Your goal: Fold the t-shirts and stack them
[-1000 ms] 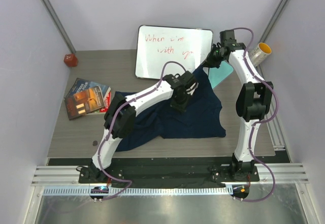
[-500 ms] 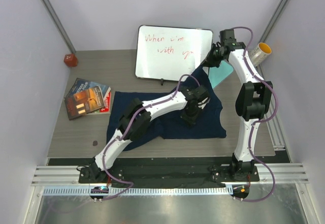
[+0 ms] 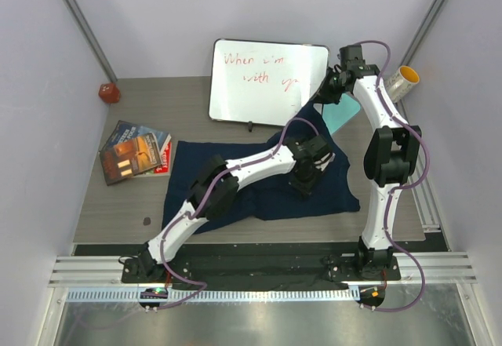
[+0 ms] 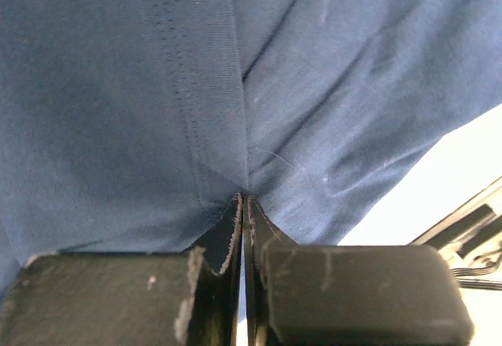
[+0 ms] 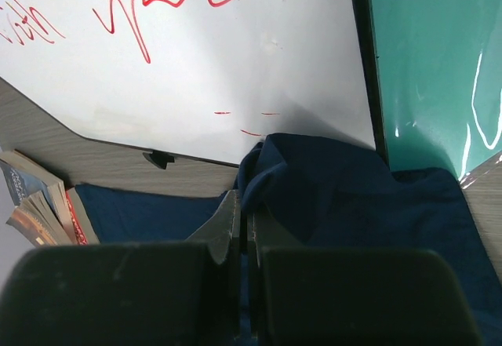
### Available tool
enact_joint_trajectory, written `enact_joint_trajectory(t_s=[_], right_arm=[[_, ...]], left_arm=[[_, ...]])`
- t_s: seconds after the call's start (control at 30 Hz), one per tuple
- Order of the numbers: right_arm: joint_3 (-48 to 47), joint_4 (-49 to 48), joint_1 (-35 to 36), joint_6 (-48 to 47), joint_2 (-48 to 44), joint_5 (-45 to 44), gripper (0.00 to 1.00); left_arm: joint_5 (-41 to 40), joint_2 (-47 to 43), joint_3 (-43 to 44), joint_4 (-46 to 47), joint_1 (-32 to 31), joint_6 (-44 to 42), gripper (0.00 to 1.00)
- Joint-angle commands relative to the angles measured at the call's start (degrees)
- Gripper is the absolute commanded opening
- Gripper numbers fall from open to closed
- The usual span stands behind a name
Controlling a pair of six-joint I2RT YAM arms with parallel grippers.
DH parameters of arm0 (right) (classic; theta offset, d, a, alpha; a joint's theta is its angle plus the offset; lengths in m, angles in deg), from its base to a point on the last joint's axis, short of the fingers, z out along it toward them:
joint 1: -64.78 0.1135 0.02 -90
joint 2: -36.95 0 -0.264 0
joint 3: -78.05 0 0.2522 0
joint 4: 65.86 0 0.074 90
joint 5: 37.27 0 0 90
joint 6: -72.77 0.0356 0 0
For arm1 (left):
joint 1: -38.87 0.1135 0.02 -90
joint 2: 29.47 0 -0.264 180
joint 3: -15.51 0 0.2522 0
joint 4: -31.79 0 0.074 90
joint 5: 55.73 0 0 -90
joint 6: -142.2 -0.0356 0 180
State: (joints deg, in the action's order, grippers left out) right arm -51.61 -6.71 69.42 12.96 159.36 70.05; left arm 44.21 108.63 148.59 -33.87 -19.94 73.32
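Observation:
The robot's right gripper is holding the navy t-shirt's corner by the whiteboard, so the left gripper should go on pulling the hem away from the books until the cloth spreads out.
A dark navy t-shirt lies crumpled across the middle of the grey table. My left gripper is stretched far right over it and is shut on a pinch of its fabric near a stitched hem. My right gripper is at the back right, shut on a corner of the same navy t-shirt, holding it up beside the whiteboard. I see only this one navy mass of cloth; whether more than one shirt lies in it I cannot tell.
A whiteboard with red writing lies at the back centre. A teal board lies by the right arm. Books lie at the left, a red object in the back left corner, a roll at back right.
My left gripper has moved right and toward the near edge, dragging the shirt's fabric with it. The right gripper has stayed put, still holding the corner.

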Motion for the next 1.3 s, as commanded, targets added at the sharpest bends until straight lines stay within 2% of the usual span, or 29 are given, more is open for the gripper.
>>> enact_joint_trajectory(t_s=[0.0, 0.33, 0.67, 0.8, 0.97, 1.0, 1.03, 1.13, 1.17, 1.23, 1.27], right_arm=[[-0.39, 0.14, 0.10, -1.98, -3.05, -0.09, 0.01], [1.64, 0.32, 0.10, -2.77, -4.54, -0.27, 0.01], [4.01, 0.41, -0.95, -3.04, -6.92, -0.27, 0.01], [4.01, 0.32, -0.87, -3.04, -7.01, 0.08, 0.01], [3.75, 0.23, -0.95, -2.60, -6.66, 0.61, 0.01], [3.66, 0.14, -1.04, -2.51, -6.66, 0.78, 0.01], [3.66, 0.05, -1.04, -2.42, -6.83, 0.96, 0.01], [3.83, -0.30, -1.04, -1.98, -6.92, 1.75, 0.01], [4.10, -0.39, -0.95, -1.81, -7.01, 1.84, 0.01], [4.36, -0.56, -0.95, -1.63, -7.18, 2.28, 0.01], [4.71, -0.65, -1.04, -1.54, -7.36, 2.28, 0.01]], left_arm=[[2.02, 3.75, 0.82, 2.59, -1.84, 0.67, 0.00], [2.63, 6.12, 4.15, 2.59, -5.79, -0.73, 0.00], [3.86, 8.06, 7.06, 2.86, -6.06, -0.82, 0.00], [0.72, 6.39, 7.15, 1.81, -6.15, -0.65, 0.00], [-6.58, -1.75, 4.61, 1.01, -5.62, -0.82, 0.15], [-9.38, -3.87, 3.64, 0.66, -5.27, -0.65, 0.21], [-12.45, -5.98, 0.93, 0.83, -4.66, -0.21, 0.23], [-17.75, -14.77, -6.02, 1.71, -0.36, 2.95, 0.37], [-18.54, -18.88, -7.69, 1.71, 3.22, 4.35, 0.41], [-20.38, -21.98, -11.91, 0.84, 7.63, 8.30, 0.42], [-21.09, -23.30, -13.40, 0.14, 12.18, 9.28, 0.42]])
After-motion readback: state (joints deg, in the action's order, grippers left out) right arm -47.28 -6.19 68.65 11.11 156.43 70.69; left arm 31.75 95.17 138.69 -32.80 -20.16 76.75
